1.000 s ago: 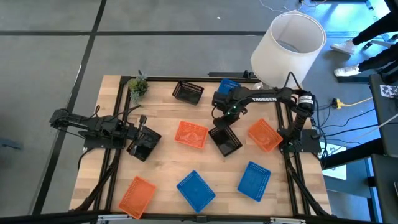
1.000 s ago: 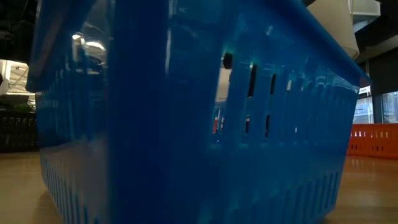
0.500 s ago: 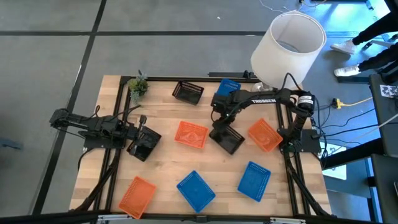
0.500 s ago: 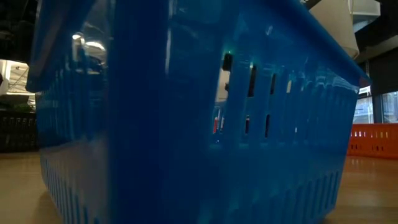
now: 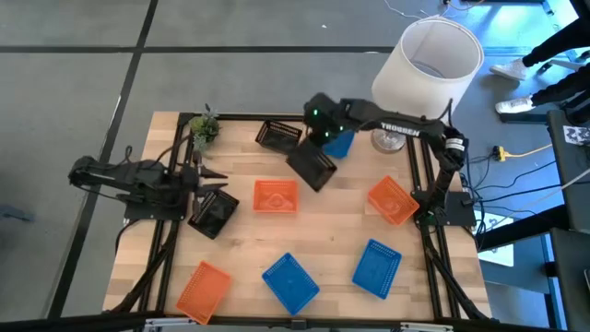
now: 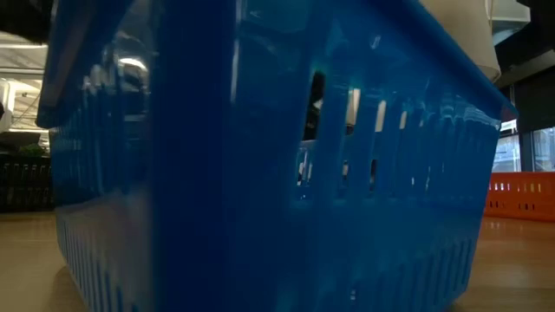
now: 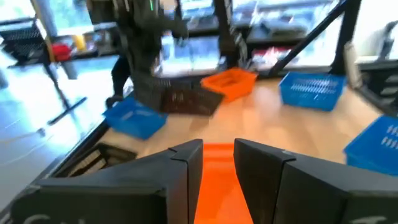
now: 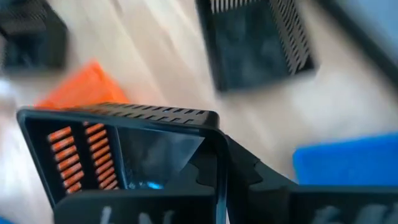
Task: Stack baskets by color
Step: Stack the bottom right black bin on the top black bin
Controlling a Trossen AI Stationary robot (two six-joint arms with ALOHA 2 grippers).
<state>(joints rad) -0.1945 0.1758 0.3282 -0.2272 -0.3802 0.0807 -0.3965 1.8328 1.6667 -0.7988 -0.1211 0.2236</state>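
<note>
I am holding the black basket in my right gripper [image 5: 312, 166], and it hangs crooked, short of the far black basket [image 5: 278, 136]. Next, I swing it over, line it up and lower it in.
My right gripper [image 5: 317, 146] is over the far middle of the table, shut on a black basket [image 5: 311, 169] that hangs tilted above the wood. A second black basket [image 5: 278, 136] rests on its bottom at the far edge, and a blue basket [image 5: 340, 144] lies partly under the right arm. An orange basket [image 5: 277, 196] sits mid-table. My left gripper [image 5: 206, 175] stands open and level at the left, above a third black basket [image 5: 214, 213], touching nothing. More baskets lie near the front: orange [image 5: 203, 288], blue [image 5: 290, 281], blue [image 5: 376, 267], and orange [image 5: 392, 200] at the right. My right gripper pinches one wall of the black basket [image 8: 214, 155] near a corner, with one finger inside and one finger [image 8: 255, 180] outside. The fingers slant down from the table's right. The basket is lifted clear and hangs tilted below them.
A big white lampshade [image 5: 429, 69] stands past the far right corner and a small green plant [image 5: 204, 126] at the far left corner. The low view is filled by a blue basket [image 6: 260, 173] right in front of the camera. Bare wood lies between the mid-table baskets.
My right gripper has shut on the black basket at mid-table, lifted it clear and carried it toward the far left, tipping it. The orange basket beside it has turned a little. My left gripper has risen from the black basket at the left, which stays on the table.
</note>
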